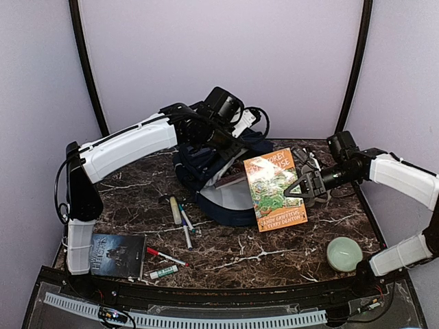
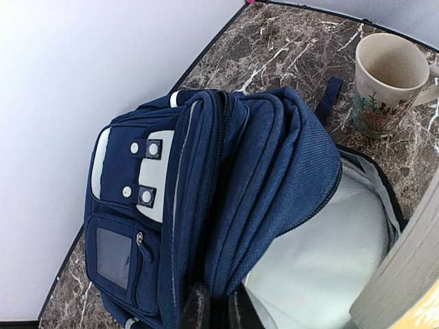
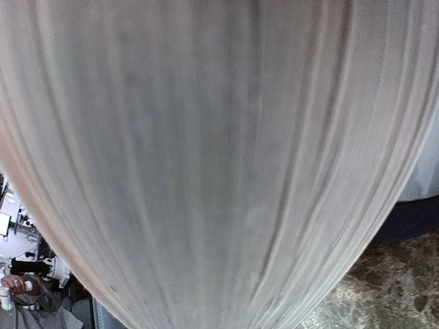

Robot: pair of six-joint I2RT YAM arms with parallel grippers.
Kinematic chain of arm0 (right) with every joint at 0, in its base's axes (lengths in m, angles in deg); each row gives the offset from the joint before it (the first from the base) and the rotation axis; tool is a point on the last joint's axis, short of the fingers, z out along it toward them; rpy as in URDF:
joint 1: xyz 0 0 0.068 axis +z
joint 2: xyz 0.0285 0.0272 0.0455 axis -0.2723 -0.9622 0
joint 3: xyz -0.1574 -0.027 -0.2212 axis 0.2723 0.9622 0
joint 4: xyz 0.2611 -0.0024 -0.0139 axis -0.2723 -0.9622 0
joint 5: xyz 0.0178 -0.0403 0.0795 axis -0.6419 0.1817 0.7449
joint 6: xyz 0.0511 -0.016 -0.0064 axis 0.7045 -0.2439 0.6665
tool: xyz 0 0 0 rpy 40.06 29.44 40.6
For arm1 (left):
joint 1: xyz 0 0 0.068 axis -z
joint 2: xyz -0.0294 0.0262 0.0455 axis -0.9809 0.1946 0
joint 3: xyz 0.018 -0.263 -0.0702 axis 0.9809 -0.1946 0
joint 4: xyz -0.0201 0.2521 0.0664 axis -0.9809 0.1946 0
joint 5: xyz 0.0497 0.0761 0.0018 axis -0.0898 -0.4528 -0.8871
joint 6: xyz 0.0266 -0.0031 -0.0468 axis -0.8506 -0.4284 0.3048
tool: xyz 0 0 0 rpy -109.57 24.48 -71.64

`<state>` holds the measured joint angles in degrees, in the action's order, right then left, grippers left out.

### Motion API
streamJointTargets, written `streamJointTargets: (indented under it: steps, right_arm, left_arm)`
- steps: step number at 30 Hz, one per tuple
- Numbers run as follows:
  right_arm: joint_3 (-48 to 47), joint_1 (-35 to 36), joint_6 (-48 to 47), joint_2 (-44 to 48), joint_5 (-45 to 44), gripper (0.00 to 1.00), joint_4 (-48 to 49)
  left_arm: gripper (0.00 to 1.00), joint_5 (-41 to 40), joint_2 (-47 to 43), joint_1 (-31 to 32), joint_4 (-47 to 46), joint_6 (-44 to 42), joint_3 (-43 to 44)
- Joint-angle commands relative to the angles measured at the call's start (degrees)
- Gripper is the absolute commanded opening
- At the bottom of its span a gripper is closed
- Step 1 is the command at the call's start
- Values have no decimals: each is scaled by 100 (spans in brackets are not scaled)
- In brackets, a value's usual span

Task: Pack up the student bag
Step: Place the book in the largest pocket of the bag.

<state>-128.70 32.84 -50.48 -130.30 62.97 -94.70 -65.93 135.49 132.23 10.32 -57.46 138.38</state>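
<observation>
The bag's raised flap [image 2: 274, 154] leaves the grey lining [image 2: 326, 250] open to the orange book, so my right gripper should slide the book inside next and let go of it there.
The student bag [image 1: 206, 168], navy blue, lies at the back middle of the table with its main compartment gaping toward the right. In the left wrist view its pale grey lining [image 2: 322, 260] shows. My left gripper [image 2: 226, 310] is shut on the edge of the bag's top flap and holds it up. My right gripper [image 1: 293, 190] is shut on the right edge of an orange and green paperback book [image 1: 273, 188], which stands tilted over the bag's opening. The book's page edge [image 3: 206, 157] fills the right wrist view and hides that gripper's fingers.
A patterned mug [image 2: 387, 65] stands right of the bag, behind the book. Several pens and markers [image 1: 182, 221] lie in front of the bag, with a red marker [image 1: 164, 257] and a green one [image 1: 163, 272] nearer. A dark book [image 1: 116, 255] lies front left, a pale green bowl [image 1: 343, 253] front right.
</observation>
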Motion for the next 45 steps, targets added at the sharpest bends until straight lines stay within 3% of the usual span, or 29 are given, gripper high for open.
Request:
streamJointTargets:
  steps: [1,6,23,30,38,45]
  right_arm:
    - [100,533,446,-283,189,0,766]
    - [-381,936,556,-1158,-26,0,713]
    - [-1575,1135,1697,-3662,422,0,1134]
    - [-1688,1126,2286,-4088,380,0,1720]
    - [-2087,1094,3393,-4271,262,0,3128]
    - [-2482,1034,3888,-4797,35,0,3385]
  left_arm:
    - [0,-147,-638,-36,-669,47,254]
    - [0,-32,-744,-28,-716,164,170]
    - [0,404,-975,-19,-1162,123,-248]
    - [0,435,-1094,-8,-1266,140,-442]
    - [0,505,-1178,87,-1297,77,-830]
    - [0,469,-1246,216,-1384,60,-1117]
